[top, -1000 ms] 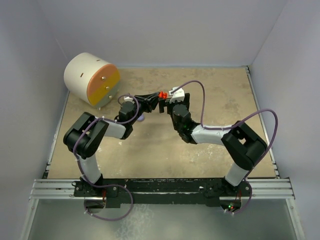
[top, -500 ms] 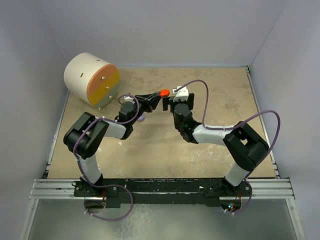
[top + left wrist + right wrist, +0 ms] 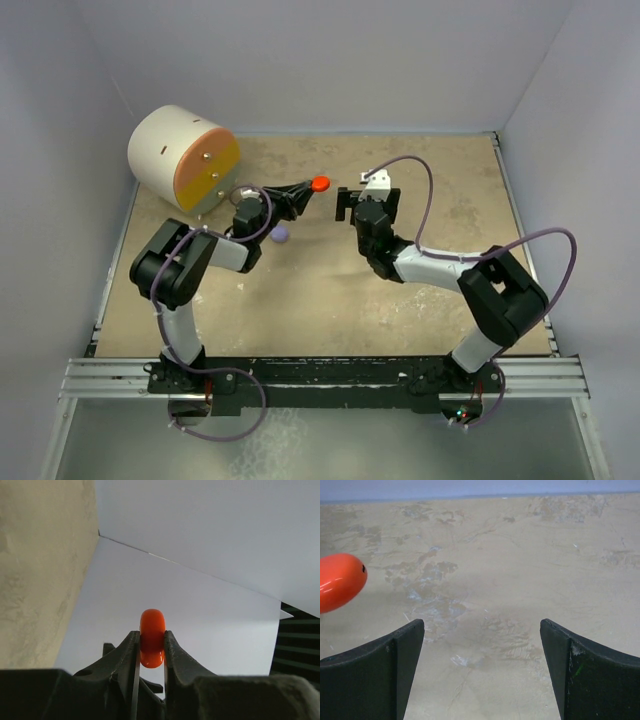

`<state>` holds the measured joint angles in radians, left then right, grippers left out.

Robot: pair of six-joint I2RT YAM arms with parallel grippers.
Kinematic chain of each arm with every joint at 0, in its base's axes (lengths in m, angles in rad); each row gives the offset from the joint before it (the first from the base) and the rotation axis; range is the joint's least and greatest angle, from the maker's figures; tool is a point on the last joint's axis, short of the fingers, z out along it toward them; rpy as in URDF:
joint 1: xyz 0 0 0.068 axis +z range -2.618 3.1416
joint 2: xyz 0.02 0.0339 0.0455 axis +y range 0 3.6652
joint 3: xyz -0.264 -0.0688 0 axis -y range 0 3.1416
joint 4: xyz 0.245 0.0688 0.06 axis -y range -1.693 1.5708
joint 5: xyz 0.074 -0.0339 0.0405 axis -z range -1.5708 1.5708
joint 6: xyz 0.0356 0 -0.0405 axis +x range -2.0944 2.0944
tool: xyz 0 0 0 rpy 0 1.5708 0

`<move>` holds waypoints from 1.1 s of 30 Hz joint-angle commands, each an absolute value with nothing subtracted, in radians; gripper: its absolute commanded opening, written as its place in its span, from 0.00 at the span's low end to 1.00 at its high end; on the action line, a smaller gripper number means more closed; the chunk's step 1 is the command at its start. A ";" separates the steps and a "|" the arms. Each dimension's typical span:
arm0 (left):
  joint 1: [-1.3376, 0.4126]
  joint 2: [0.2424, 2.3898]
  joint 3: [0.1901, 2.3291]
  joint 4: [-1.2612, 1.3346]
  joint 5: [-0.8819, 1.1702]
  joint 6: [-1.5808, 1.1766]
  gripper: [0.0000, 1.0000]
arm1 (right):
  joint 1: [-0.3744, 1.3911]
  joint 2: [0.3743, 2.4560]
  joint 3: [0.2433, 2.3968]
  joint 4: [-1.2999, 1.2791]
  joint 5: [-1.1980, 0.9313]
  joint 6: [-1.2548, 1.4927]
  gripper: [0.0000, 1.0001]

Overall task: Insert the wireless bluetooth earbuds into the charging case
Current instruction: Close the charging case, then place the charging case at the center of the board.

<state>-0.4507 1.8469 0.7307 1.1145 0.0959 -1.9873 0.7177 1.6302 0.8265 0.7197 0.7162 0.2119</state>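
The red-orange case (image 3: 320, 184) is hanging above open tan surface (image 3: 327, 204), clear of the robot's right gripper, so the left gripper should go on lowering it until it sits there, and then let go.
My left gripper (image 3: 313, 186) is shut on a red-orange round charging case (image 3: 320, 184) and holds it flat above the table. In the left wrist view the case (image 3: 152, 637) is pinched between my fingertips, with my left gripper (image 3: 151, 634) closed around it. My right gripper (image 3: 366, 198) is open and empty, a short way right of the case. In the right wrist view my right gripper (image 3: 482, 625) has wide jaws over bare table, and the case (image 3: 337, 581) shows at the left edge. No earbuds are in view.
A small lavender round case (image 3: 280, 234) lies on the table below the left wrist. A big white cylinder with an orange face (image 3: 185, 158) stands at the back left. Grey walls close in the tan table (image 3: 440, 220) on three sides.
The two grippers met at the red-orange case a second ago. My right gripper has drawn back to the right. My left gripper keeps the case and has shifted slightly left.
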 commanded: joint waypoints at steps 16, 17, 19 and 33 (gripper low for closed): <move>-0.420 2.066 1.137 0.666 0.162 -1.448 0.00 | 0.607 1.313 0.721 0.776 0.510 0.318 1.00; -0.421 2.074 1.160 0.614 0.154 -1.421 0.00 | 0.605 1.302 0.716 0.784 0.501 0.314 1.00; -0.426 2.096 1.202 0.560 0.141 -1.384 0.00 | 0.602 1.285 0.706 0.796 0.492 0.310 1.00; -0.467 2.223 1.403 0.350 0.074 -1.250 0.00 | 0.574 1.265 0.661 0.851 0.414 0.322 1.00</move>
<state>-0.4553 2.2139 1.3273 0.4057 0.1131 -1.3293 0.5846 1.2877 0.6697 0.7815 0.4473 0.3061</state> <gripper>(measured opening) 0.199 0.995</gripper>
